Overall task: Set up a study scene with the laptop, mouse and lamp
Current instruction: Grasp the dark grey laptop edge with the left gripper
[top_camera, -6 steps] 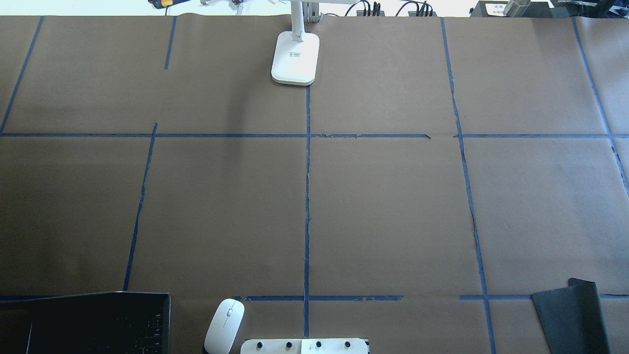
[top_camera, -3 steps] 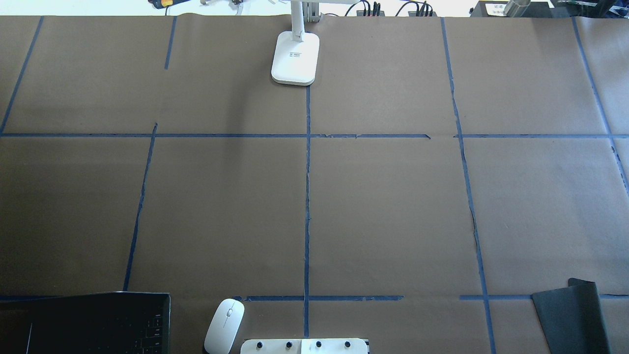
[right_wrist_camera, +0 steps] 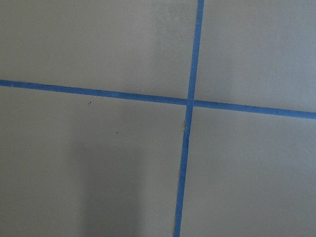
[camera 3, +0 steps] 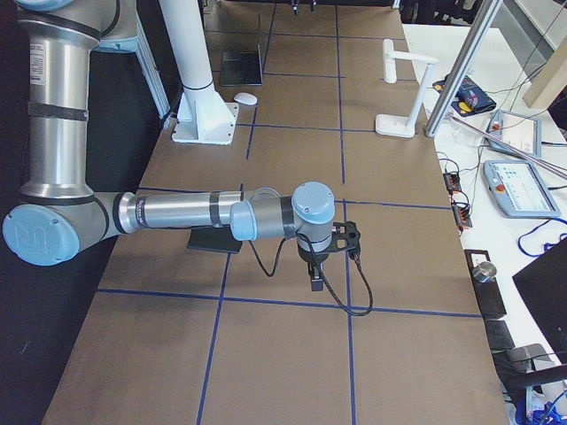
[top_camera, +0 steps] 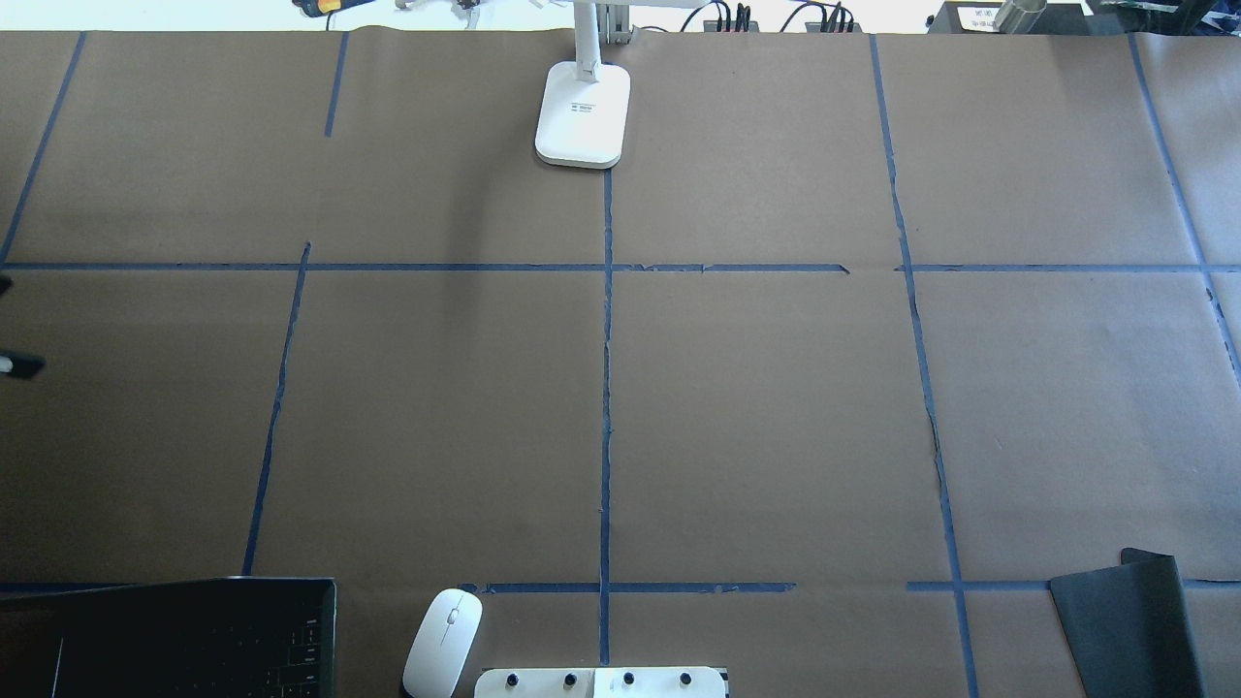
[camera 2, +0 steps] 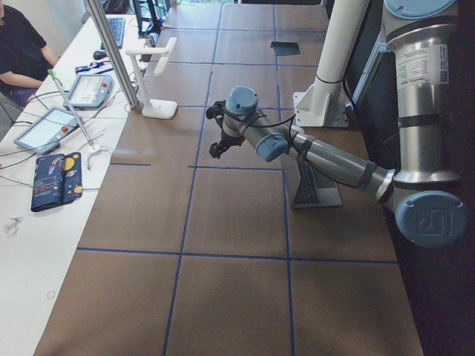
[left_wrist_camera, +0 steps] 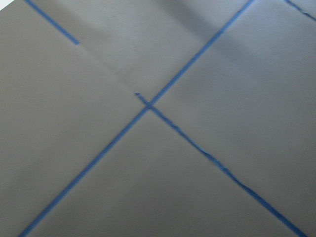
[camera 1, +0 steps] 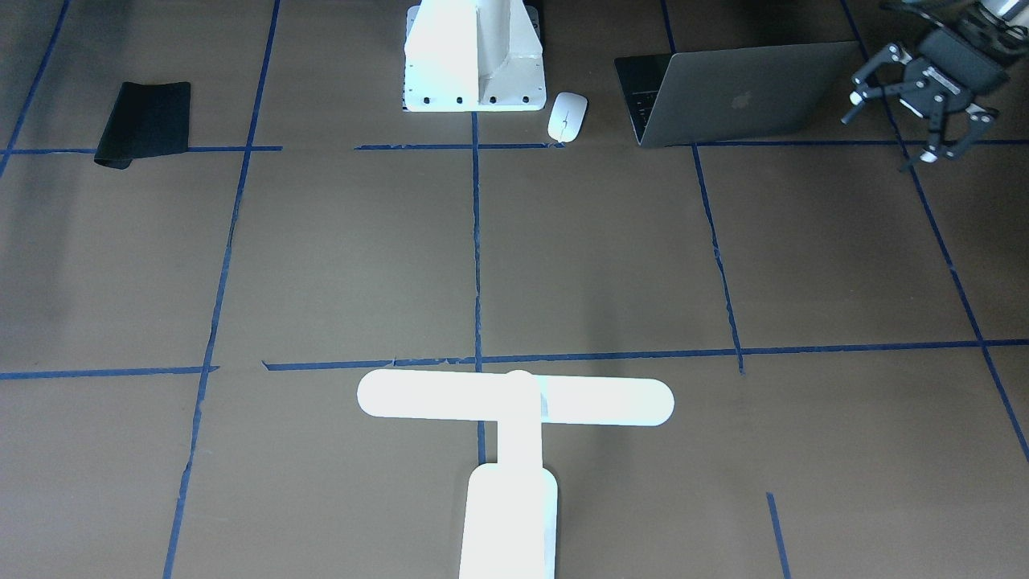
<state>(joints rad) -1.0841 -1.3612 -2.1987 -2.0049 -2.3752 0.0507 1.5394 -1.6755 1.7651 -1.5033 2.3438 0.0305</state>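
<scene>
The laptop's lid is standing up from its hinge on its own, so I expect the keyboard base to come along with the lid still open when I move it.
The dark-grey laptop stands open near the robot's base, its lid with the apple logo facing the front camera; its keys show in the overhead view. The white mouse lies between it and the pedestal, and shows overhead too. The white T-shaped lamp stands at the far middle edge, with its base on the centre tape line. My left gripper is open and empty, beyond the laptop's outer side; only its tips show overhead. My right gripper hangs over bare paper; I cannot tell its state.
A black mat lies on my right side near the base. The white bolted pedestal stands at the near middle. Blue tape lines divide the brown paper. Both wrist views show only paper and tape. Tablets and cables lie past the far edge.
My left gripper's fingertips have come into view at the overhead view's left edge. The laptop, mouse, lamp and mat have not moved.
</scene>
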